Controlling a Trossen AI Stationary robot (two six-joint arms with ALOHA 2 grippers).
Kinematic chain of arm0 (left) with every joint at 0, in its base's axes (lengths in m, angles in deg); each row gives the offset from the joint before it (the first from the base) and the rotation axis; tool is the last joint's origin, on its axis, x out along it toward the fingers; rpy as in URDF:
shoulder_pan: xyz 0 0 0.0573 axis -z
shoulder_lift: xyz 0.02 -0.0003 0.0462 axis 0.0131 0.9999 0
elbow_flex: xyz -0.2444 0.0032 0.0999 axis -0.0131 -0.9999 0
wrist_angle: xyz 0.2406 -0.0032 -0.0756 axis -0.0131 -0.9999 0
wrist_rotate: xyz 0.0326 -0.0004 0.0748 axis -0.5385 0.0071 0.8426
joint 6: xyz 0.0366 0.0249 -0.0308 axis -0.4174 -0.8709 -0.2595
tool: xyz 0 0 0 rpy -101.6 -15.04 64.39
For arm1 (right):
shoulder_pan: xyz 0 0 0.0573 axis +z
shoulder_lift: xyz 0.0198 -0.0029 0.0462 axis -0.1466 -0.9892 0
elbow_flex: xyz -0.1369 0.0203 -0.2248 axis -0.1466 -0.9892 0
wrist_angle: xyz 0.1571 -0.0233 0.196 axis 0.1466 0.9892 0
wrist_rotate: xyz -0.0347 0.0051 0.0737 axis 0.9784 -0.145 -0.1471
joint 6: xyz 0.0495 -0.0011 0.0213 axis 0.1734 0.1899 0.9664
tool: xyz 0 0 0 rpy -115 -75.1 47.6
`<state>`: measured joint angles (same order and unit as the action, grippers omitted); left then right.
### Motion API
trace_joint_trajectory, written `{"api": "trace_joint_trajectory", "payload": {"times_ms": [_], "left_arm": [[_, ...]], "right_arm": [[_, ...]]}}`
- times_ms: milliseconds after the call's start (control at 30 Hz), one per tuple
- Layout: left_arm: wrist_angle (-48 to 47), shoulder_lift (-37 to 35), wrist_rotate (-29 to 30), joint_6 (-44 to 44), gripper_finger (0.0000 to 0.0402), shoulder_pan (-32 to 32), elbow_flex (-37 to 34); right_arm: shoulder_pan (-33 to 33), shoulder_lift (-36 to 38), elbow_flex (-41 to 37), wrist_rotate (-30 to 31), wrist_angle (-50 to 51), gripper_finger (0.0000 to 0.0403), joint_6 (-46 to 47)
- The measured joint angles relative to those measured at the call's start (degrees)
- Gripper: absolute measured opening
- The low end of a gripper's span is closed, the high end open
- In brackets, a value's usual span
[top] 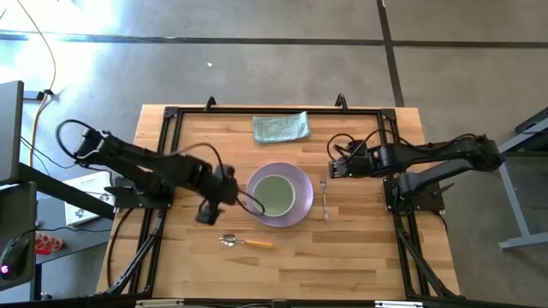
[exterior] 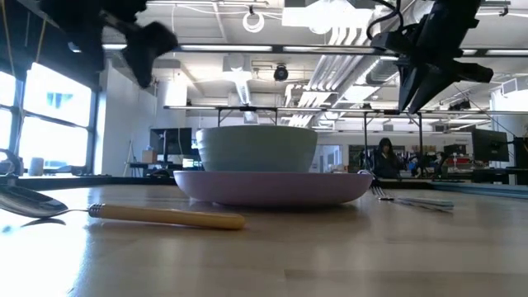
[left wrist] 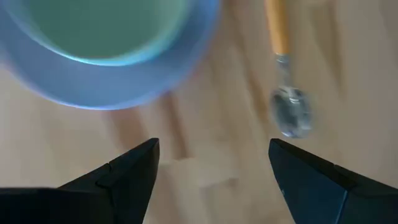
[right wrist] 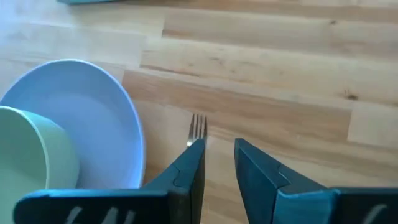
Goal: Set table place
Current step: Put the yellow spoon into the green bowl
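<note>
I keep going down toward the tip of the spoon's bowl until my fingers are on both sides of it. The spoon's bowl (top: pixel 228 239) faces my open left gripper and is clear of the lilac plate.
The lilac plate (top: pixel 295 198) lies flat on the table's middle with the pale green bowl (top: pixel 274 193) standing in it. The silvery fork (top: pixel 324 198) lies flat on the wood just right of the plate. The spoon with the yellow-orange handle (top: pixel 247 242) lies flat near the front, left of centre. My left gripper (top: pixel 208 210) hovers open and empty above the wood left of the plate, the spoon's bowl (left wrist: pixel 290 111) ahead of it. My right gripper (top: pixel 332 168) hovers above the fork's tines (right wrist: pixel 198 126), fingers slightly parted and empty.
A folded green cloth (top: pixel 281 127) lies at the table's far middle. The black metal frame (top: pixel 274 112) edges the top. Bare wood lies along the near edge and right of the fork. A person (exterior: pixel 384 157) shows far off in the room.
</note>
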<state>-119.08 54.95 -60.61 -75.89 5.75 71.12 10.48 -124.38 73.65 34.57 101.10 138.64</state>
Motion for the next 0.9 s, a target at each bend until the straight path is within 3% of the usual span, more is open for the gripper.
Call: {"api": "trace_joint_trajectory", "payload": {"times_ms": [533,900], "left_arm": [[26.83,0.74,-16.70,32.04,0.0291,6.14,-20.24],[41.12,0.74,-18.14,45.82,0.0291,7.01,-29.26]], "right_arm": [[-5.10,0.81,0.00,-1.54,1.26,0.0079,-17.65],[-5.10,0.79,0.00,-1.64,1.27,0.0079,-21.26]]}}
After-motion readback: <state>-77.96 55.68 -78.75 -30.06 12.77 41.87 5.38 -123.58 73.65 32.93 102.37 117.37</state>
